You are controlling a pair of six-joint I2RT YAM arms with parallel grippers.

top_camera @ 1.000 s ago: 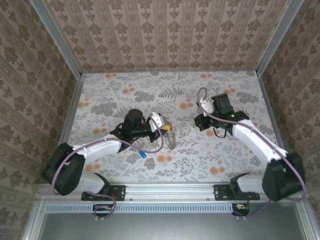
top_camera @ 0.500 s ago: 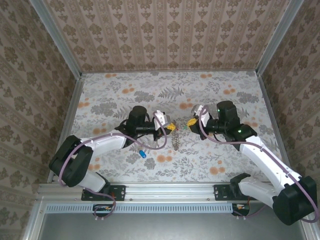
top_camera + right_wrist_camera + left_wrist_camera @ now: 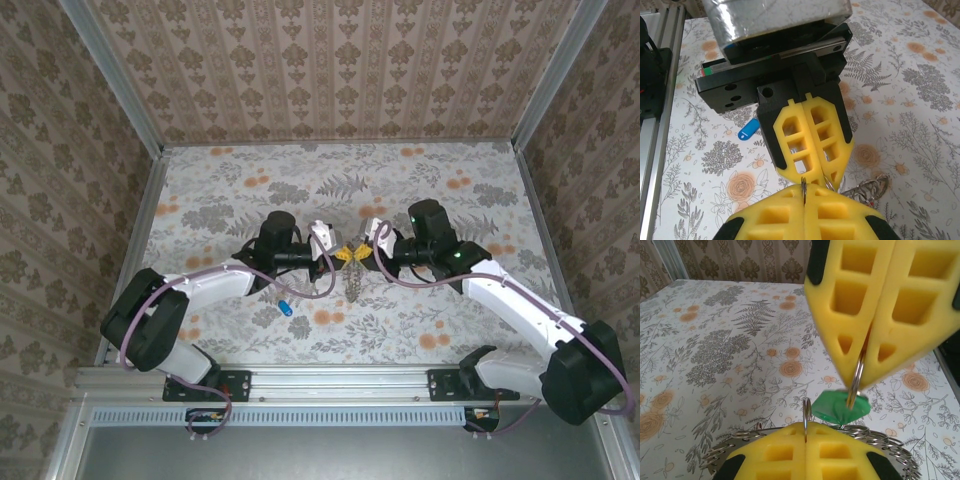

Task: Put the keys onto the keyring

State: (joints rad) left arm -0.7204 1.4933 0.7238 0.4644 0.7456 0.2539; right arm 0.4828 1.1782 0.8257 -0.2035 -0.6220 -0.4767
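Observation:
The green key's ring (image 3: 853, 390) sticks out close to the keyring's loose end (image 3: 807, 406), so my right gripper should keep moving it in until the rings link, then let go.
My left gripper (image 3: 343, 253) and right gripper (image 3: 362, 252) meet tip to tip above the middle of the table. In the left wrist view my left gripper (image 3: 805, 426) is shut on the thin silvery keyring (image 3: 806, 412), which stands edge-on between its yellow pads. A bunch of small silvery rings (image 3: 352, 285) hangs below it. My right gripper (image 3: 860, 380) comes in from above, shut on the small ring of a green key (image 3: 837, 407) just right of the keyring. A blue key (image 3: 286, 307) lies on the table near the left arm.
The floral table (image 3: 450, 330) is walled by patterned panels on three sides, with a metal rail (image 3: 340, 380) along the near edge. The blue key (image 3: 747, 131) lies beside the left gripper's black body. The ring bunch (image 3: 871, 189) dangles below my pads.
My right arm swung left from the back right with the green key until its tips met the left gripper. The left gripper shifted slightly right with the keyring.

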